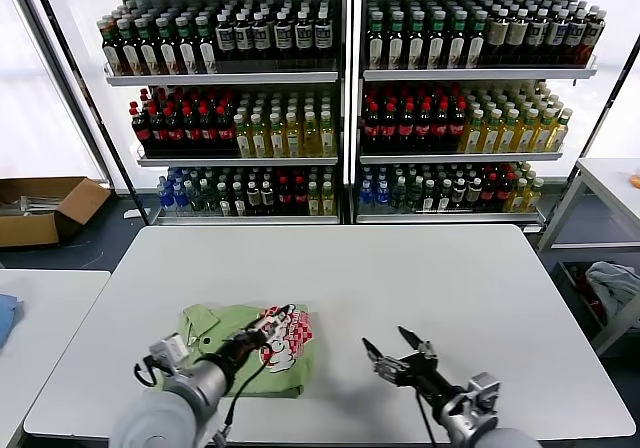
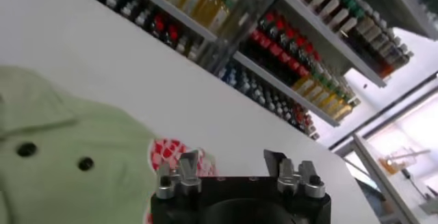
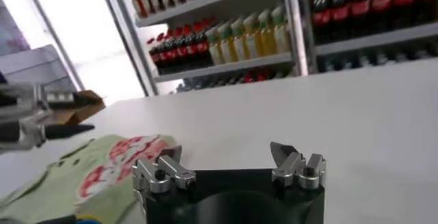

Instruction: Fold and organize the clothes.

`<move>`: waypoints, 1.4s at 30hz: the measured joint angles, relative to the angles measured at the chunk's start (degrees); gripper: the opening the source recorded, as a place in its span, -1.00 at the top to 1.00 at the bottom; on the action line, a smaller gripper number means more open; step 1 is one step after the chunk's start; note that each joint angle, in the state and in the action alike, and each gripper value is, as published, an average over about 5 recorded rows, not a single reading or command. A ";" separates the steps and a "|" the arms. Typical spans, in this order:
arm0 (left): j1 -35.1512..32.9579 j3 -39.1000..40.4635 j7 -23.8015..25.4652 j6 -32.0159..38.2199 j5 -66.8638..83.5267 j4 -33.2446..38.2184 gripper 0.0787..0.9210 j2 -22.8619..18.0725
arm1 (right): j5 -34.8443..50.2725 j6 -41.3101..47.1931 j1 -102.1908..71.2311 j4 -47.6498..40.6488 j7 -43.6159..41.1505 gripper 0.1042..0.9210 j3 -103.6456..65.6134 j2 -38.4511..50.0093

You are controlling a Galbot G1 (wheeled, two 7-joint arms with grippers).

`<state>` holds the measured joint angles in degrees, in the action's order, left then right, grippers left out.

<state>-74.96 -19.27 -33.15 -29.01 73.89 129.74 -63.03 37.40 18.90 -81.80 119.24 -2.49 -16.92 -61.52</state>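
Note:
I should use my right gripper to take the logo end (image 1: 301, 356) of the folded polo shirt (image 1: 212, 326) and pull the shirt to the table's middle, because it lies on my left gripper's side.
One light yellow-green polo shirt (image 1: 240, 353) lies folded near the front left of the white table (image 1: 400, 278), its red-and-white checkered logo (image 1: 291, 338) facing up. My left gripper (image 1: 274, 322) is just above the shirt's logo end, open and empty. In the left wrist view the shirt (image 2: 61, 157) shows its collar and two dark buttons, and the logo (image 2: 168, 153) lies by the left gripper (image 2: 230, 162). My right gripper (image 1: 392, 346) is open and empty over bare table to the right of the shirt. In the right wrist view the right gripper (image 3: 226, 154) has the shirt (image 3: 102, 170) off to one side.
Shelves of bottles (image 1: 340, 108) stand behind the table. A cardboard box (image 1: 45, 208) lies on the floor at the left. A second table (image 1: 40, 318) with a blue item stands at the left. A side table (image 1: 610, 183) and a bin with cloth (image 1: 615, 288) stand at the right.

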 measured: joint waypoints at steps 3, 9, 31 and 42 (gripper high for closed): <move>-1.40 -4.11 0.29 -0.44 1.08 1.76 -0.58 0.94 | 0.03 0.98 3.22 -2.24 1.31 -0.76 5.10 -1.80; -4.52 -10.39 0.91 -1.04 2.20 4.82 -0.76 1.34 | 0.57 2.51 8.73 -6.67 3.18 -0.76 13.40 -5.09; -9.09 -17.32 0.79 -1.55 2.11 8.59 -0.77 0.07 | 0.26 4.03 12.50 -8.73 2.06 0.60 18.27 -4.63; -9.77 -16.99 0.81 -1.57 0.78 8.91 -0.77 -1.41 | 1.04 2.84 6.68 -5.74 -3.21 1.00 7.89 5.05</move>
<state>-84.73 -36.26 -32.34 -30.59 74.67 138.65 -64.44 38.44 21.74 -75.12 113.50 -5.70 -9.03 -56.47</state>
